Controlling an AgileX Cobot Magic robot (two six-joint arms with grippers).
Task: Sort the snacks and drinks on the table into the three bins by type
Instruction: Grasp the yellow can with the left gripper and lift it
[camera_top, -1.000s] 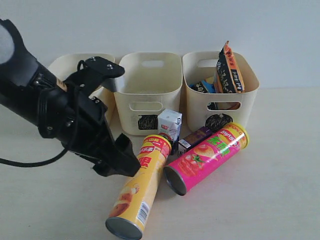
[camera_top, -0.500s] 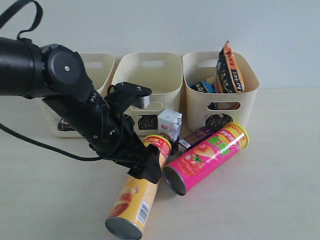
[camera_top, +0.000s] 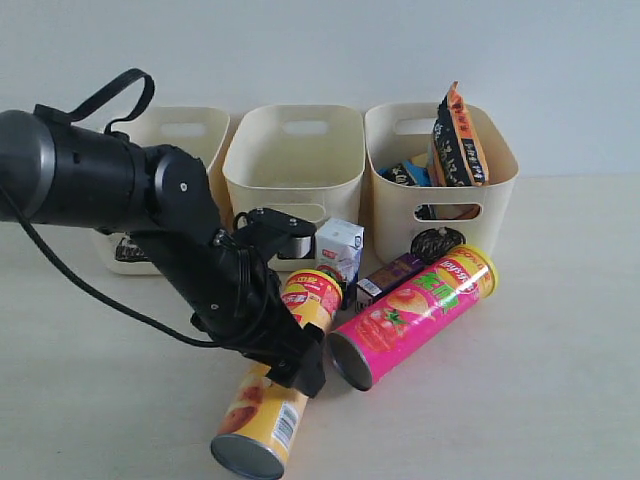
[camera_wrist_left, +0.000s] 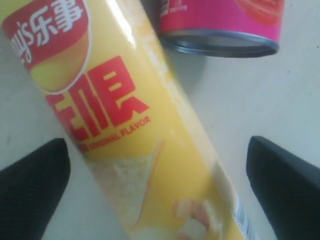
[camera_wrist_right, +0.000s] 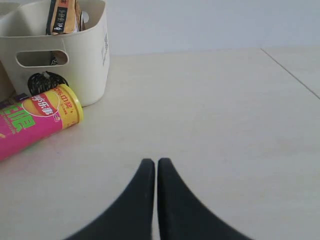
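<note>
The pink chip tube should roll a little rather than stay in place when the robot grips and lifts the yellow chip tube (camera_top: 264, 412), because the two tubes lie almost touching.
The yellow chip tube (camera_top: 252, 432) (camera_wrist_left: 150, 150) lies on the table (camera_top: 530, 400), its top leaning by the white drink carton (camera_top: 338, 243). My left gripper (camera_top: 300, 362) (camera_wrist_left: 156, 145) is open and straddles the tube's middle, with both fingers clear of its sides. The pink chip tube (camera_top: 415, 312) (camera_wrist_left: 220, 20) (camera_wrist_right: 30, 122) lies next to it, and the dark purple carton (camera_top: 388, 277) sits behind the two. The orange-brown bag (camera_top: 458, 140) and the blue-black bag (camera_top: 410, 173) are in the right bin (camera_top: 395, 205) (camera_wrist_right: 95, 55). My right gripper (camera_wrist_right: 156, 162) is shut on nothing above bare table.
The middle bin (camera_top: 295, 150) shows nothing inside. The left bin (camera_top: 185, 125) is partly hidden behind my left arm. Bare table stretches to the right of the pink tube and in front of both tubes.
My left arm has swung right and down from beside the yellow tube to over its middle, its open fingers now either side of it. The tubes, cartons and right gripper have not moved.
</note>
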